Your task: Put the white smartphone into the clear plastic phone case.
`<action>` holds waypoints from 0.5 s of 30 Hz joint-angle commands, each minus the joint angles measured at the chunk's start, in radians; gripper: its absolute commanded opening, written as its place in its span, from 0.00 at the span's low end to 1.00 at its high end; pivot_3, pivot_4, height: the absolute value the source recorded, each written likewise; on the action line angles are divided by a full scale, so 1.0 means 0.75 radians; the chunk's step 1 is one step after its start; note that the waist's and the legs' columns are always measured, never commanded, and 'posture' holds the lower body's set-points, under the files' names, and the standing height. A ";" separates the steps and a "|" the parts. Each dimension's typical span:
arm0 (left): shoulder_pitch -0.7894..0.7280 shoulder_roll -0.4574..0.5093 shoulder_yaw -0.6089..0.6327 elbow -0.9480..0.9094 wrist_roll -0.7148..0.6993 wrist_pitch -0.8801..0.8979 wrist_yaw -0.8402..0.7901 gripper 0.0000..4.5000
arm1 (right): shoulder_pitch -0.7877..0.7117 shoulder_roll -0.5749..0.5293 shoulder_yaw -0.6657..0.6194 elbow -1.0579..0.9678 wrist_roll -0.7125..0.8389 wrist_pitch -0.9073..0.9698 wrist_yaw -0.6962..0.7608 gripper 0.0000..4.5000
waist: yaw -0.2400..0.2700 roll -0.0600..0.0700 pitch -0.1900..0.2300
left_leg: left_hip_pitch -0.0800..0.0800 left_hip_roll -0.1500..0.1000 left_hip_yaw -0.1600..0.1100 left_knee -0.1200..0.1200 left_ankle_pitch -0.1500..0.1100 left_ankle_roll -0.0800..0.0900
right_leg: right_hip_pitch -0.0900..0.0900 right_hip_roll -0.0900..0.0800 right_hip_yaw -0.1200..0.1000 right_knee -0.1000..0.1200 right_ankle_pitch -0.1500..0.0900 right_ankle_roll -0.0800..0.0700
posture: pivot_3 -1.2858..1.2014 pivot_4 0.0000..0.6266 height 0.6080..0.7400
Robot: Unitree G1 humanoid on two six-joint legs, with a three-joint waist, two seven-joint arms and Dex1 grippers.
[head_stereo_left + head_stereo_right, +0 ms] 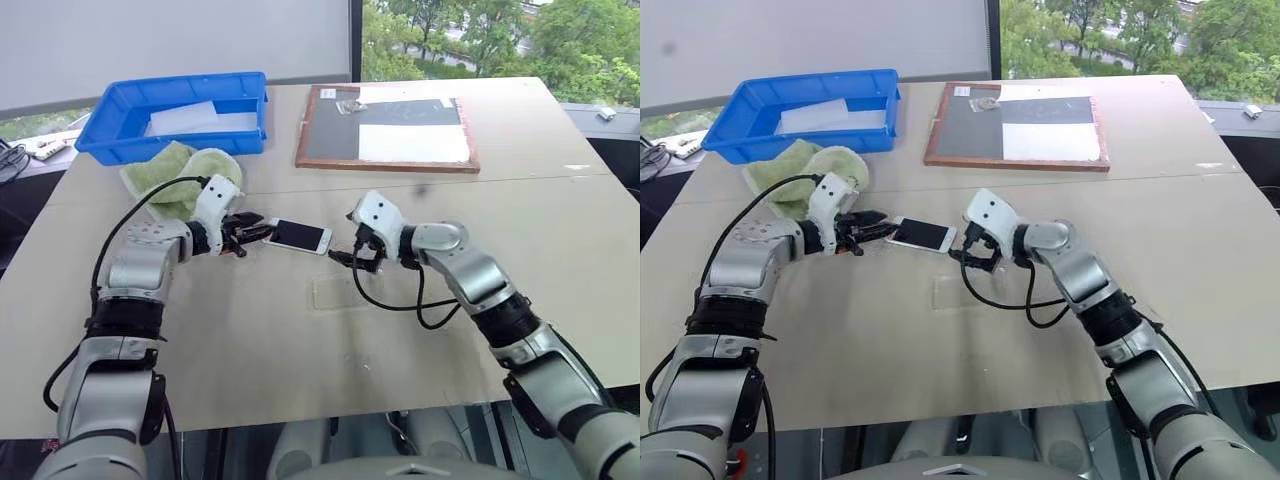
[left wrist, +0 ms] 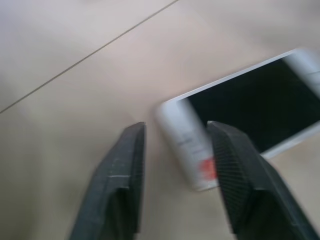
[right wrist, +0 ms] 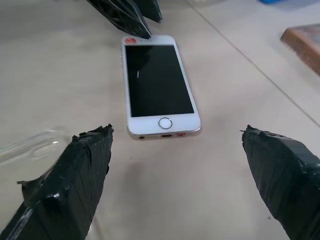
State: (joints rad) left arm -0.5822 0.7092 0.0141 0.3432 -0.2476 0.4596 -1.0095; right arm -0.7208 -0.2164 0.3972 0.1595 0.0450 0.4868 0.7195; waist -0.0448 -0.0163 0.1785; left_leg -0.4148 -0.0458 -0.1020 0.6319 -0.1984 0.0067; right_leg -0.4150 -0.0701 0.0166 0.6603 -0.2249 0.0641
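Observation:
My left gripper should open its fingers wide, because they meet the white smartphone's end (image 2: pixel 184 140) at a crooked angle. The fingers should open around its long sides (image 1: pixel 300 235), and then I should pass the smartphone to my right gripper.
The white smartphone (image 1: pixel 297 236) lies flat, screen up, near the middle of the table. My left gripper (image 1: pixel 260 232) is at the phone's left end, with its fingers (image 2: pixel 125 165) apart. The phone's (image 2: pixel 250 105) end sits just ahead of them, close against one finger, and is not clamped. My right gripper (image 3: pixel 176 131) faces the phone's (image 3: pixel 157 82) home-button end from the right. It is wide open and stops short of the phone. The clear plastic phone case (image 1: pixel 340 293) lies flat just in front of the phone, below the right gripper, and also appears as a faint glossy outline (image 3: pixel 30 145).
A blue bin (image 1: pixel 175 115) holding a white sheet stands at the back left, with a green cloth (image 1: pixel 180 175) in front of it. A wood-framed board (image 1: pixel 385 127) lies at the back centre. A seam (image 1: pixel 500 182) runs across the table behind the phone.

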 commanded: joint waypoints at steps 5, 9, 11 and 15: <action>-0.052 0.091 -0.072 -0.065 -0.006 -0.124 -0.270 0.78 | -0.005 -0.012 -0.054 -0.105 0.028 -0.037 0.046 1.00 | 0.007 0.000 0.000 | 0.000 0.000 0.000 0.000 0.000 0.000 | 0.000 0.000 0.000 0.000 0.000 0.000 | 0.52 0.24 1.00; -0.218 0.066 -0.239 0.162 0.160 -0.394 -0.401 1.00 | 0.102 -0.135 -0.103 -0.366 0.129 0.045 0.156 1.00 | 0.029 0.000 0.000 | -0.002 -0.003 0.000 0.001 0.000 0.000 | 0.002 -0.001 -0.004 -0.002 0.000 0.000 | 0.52 0.24 1.00; -0.331 0.025 -0.310 0.324 0.228 -0.508 -0.466 1.00 | 0.167 -0.217 -0.137 -0.499 0.173 0.089 0.194 1.00 | 0.035 0.000 0.000 | -0.002 -0.003 0.003 0.001 0.000 0.000 | 0.002 -0.001 -0.004 -0.002 0.000 0.000 | 0.52 0.24 1.00; -0.576 -0.080 -0.409 0.710 0.371 -0.736 -0.510 1.00 | 0.294 -0.351 -0.250 -0.749 0.276 0.215 0.200 1.00 | 0.041 -0.001 0.001 | -0.003 -0.003 0.004 0.002 0.000 0.000 | 0.002 -0.001 -0.005 -0.002 0.000 0.001 | 0.52 0.24 1.00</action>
State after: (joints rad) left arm -0.9673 0.6497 -0.2819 0.8016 -0.0087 -0.0169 -1.3745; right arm -0.5051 -0.4644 0.2632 -0.3040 0.2081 0.6172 0.8655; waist -0.0140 -0.0174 0.1794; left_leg -0.4171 -0.0483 -0.0995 0.6331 -0.1985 0.0068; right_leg -0.4134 -0.0705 0.0127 0.6587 -0.2253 0.0647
